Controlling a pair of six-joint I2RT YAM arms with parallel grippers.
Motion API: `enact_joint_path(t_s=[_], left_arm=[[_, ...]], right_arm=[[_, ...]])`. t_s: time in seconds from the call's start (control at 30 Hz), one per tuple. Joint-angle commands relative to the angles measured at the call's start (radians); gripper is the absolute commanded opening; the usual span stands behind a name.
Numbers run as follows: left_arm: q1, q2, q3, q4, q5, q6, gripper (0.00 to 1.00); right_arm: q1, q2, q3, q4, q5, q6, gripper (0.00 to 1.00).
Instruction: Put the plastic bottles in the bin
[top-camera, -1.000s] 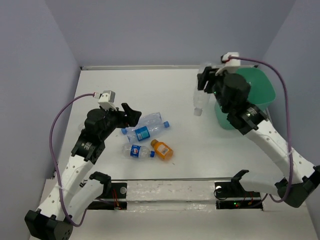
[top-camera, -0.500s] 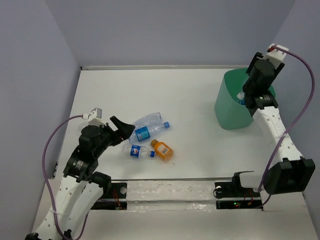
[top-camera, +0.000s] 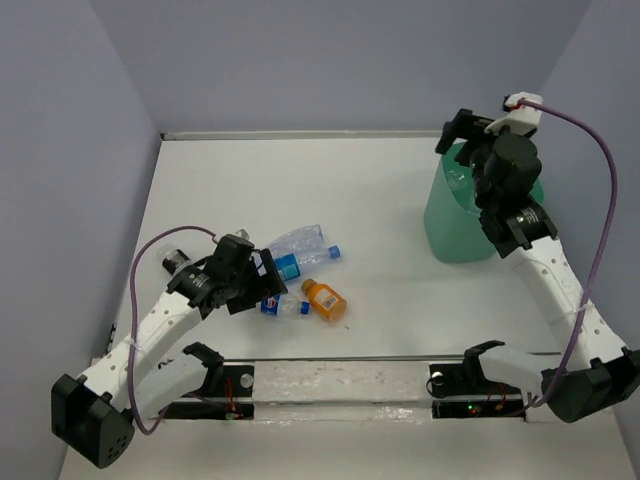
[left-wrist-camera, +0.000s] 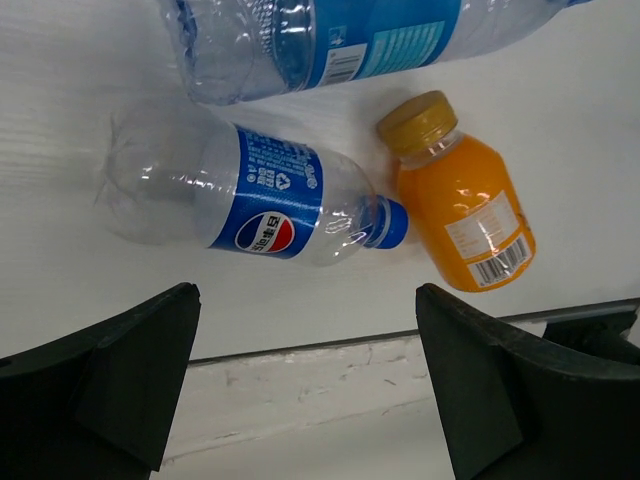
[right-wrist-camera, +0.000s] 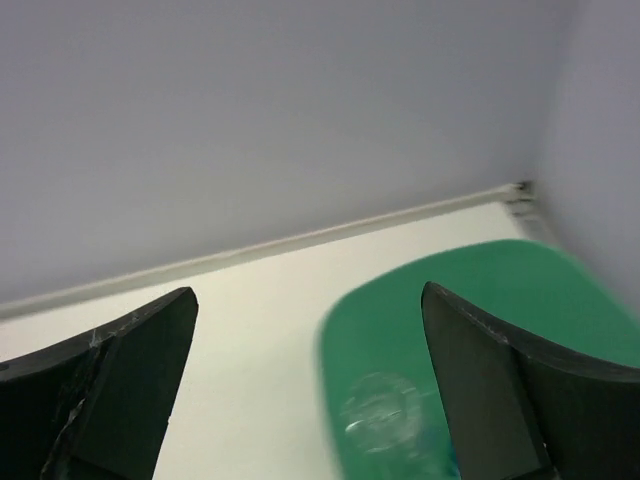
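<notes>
My left gripper is turning and lowering, and the small bottle's blue label (left-wrist-camera: 268, 193) lies clear of the large bottle. The gripper keeps doing both until its open fingers are on either side of that label.
Four plastic bottles lie together on the white table. They include a large clear one with a blue label (top-camera: 300, 246) (left-wrist-camera: 350, 40), a smaller blue-labelled, blue-capped one (top-camera: 281, 303) (left-wrist-camera: 262, 197), and a short orange one (top-camera: 326, 300) (left-wrist-camera: 466, 217). My left gripper (top-camera: 256, 284) (left-wrist-camera: 306, 330) hovers open just on the near side of the small bottle, holding nothing. The teal-green bin (top-camera: 450, 225) (right-wrist-camera: 490, 300) stands at the right. My right gripper (top-camera: 463, 140) (right-wrist-camera: 308, 300) is open above its rim. A blurred clear bottle (right-wrist-camera: 385, 412) sits free inside the bin.
The table's near edge strip (left-wrist-camera: 320, 370) runs right under the left fingers. Grey walls close off the back (right-wrist-camera: 250, 120) and both sides. The right arm's purple cable (top-camera: 600, 200) loops beside the bin.
The right gripper carried a clear bottle over the bin, opened and let it go into the bin. The left arm swung down and right over the bottle cluster.
</notes>
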Motion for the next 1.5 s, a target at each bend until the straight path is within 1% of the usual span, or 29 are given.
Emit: enact_joint_path(t_s=[0.0,0.03,0.1,0.13,0.17,0.23,0.27,0.37,0.4,0.5,0.63,0.73,0.8,0.83,0.93,1.0,1.03,1.07,1.13,1.17,1.2,1.3,1.33,1.37,1.4,1.47], left_arm=[[-0.030,0.045,0.043,-0.117,-0.041,-0.045,0.99],[-0.029,0.042,0.044,-0.130,-0.062,-0.054,0.99],[-0.029,0.027,0.038,-0.145,-0.112,-0.083,0.99],[-0.029,0.025,0.032,-0.142,-0.122,-0.096,0.99],[-0.029,0.024,0.011,-0.125,-0.130,-0.105,0.99],[-0.029,0.028,-0.011,-0.110,-0.139,-0.149,0.99],[-0.029,0.042,-0.034,-0.090,-0.134,-0.161,0.99],[-0.032,0.073,-0.059,-0.065,-0.139,-0.188,0.99],[-0.033,0.093,-0.054,-0.050,-0.137,-0.197,0.99],[-0.032,0.111,-0.062,-0.027,-0.171,-0.221,0.99],[-0.033,0.124,-0.079,0.023,-0.171,-0.254,0.99],[-0.036,0.148,-0.092,0.054,-0.176,-0.264,0.99],[-0.039,0.160,-0.108,0.082,-0.177,-0.269,0.99],[-0.039,0.165,-0.115,0.092,-0.174,-0.270,0.99],[-0.042,0.180,-0.135,0.123,-0.168,-0.271,0.99],[-0.044,0.194,-0.146,0.140,-0.168,-0.267,0.99],[-0.042,0.197,-0.149,0.148,-0.168,-0.266,0.99],[-0.044,0.206,-0.158,0.161,-0.168,-0.266,0.99],[-0.045,0.217,-0.168,0.175,-0.160,-0.261,0.99],[-0.044,0.222,-0.171,0.180,-0.159,-0.258,0.99],[-0.045,0.228,-0.175,0.188,-0.156,-0.257,0.99],[-0.045,0.226,-0.183,0.197,-0.156,-0.244,0.99],[-0.045,0.225,-0.184,0.201,-0.157,-0.243,0.99],[-0.045,0.223,-0.188,0.206,-0.157,-0.238,0.99],[-0.045,0.222,-0.194,0.215,-0.156,-0.237,0.99],[-0.045,0.216,-0.203,0.224,-0.151,-0.231,0.99]], right_arm=[[0.186,-0.021,-0.036,-0.046,-0.290,0.074,0.97],[0.204,-0.017,-0.089,-0.048,-0.400,0.097,0.96],[0.272,-0.004,-0.148,-0.036,-0.539,0.129,0.94],[0.299,-0.001,-0.204,-0.031,-0.541,0.140,0.94],[0.367,-0.001,-0.234,-0.020,-0.541,0.146,0.94],[0.431,0.009,-0.277,-0.011,-0.546,0.149,0.94],[0.489,0.017,-0.312,-0.008,-0.546,0.157,0.94],[0.566,0.066,-0.358,0.010,-0.553,0.172,0.95],[0.612,0.083,-0.379,0.015,-0.558,0.177,0.96],[0.688,0.150,-0.402,0.038,-0.561,0.192,0.98],[0.744,0.249,-0.396,0.079,-0.550,0.220,1.00],[0.768,0.308,-0.401,0.075,-0.489,0.228,1.00],[0.768,0.325,-0.412,0.073,-0.474,0.234,1.00],[0.768,0.342,-0.418,0.073,-0.439,0.235,1.00],[0.768,0.377,-0.432,0.057,-0.425,0.243,0.99],[0.777,0.410,-0.438,0.055,-0.417,0.252,0.96],[0.777,0.416,-0.438,0.055,-0.415,0.255,0.93],[0.786,0.417,-0.442,0.055,-0.411,0.261,0.85],[0.795,0.398,-0.449,0.050,-0.395,0.263,0.74],[0.804,0.381,-0.453,0.043,-0.391,0.266,0.67],[0.804,0.338,-0.456,0.032,-0.389,0.268,0.63],[0.815,0.246,-0.475,-0.014,-0.398,0.271,0.46],[0.815,0.174,-0.490,-0.032,-0.414,0.272,0.45],[0.815,0.133,-0.495,-0.048,-0.418,0.274,0.42],[0.815,0.049,-0.496,-0.083,-0.418,0.275,0.41],[0.815,-0.042,-0.490,-0.114,-0.400,0.274,0.40]])
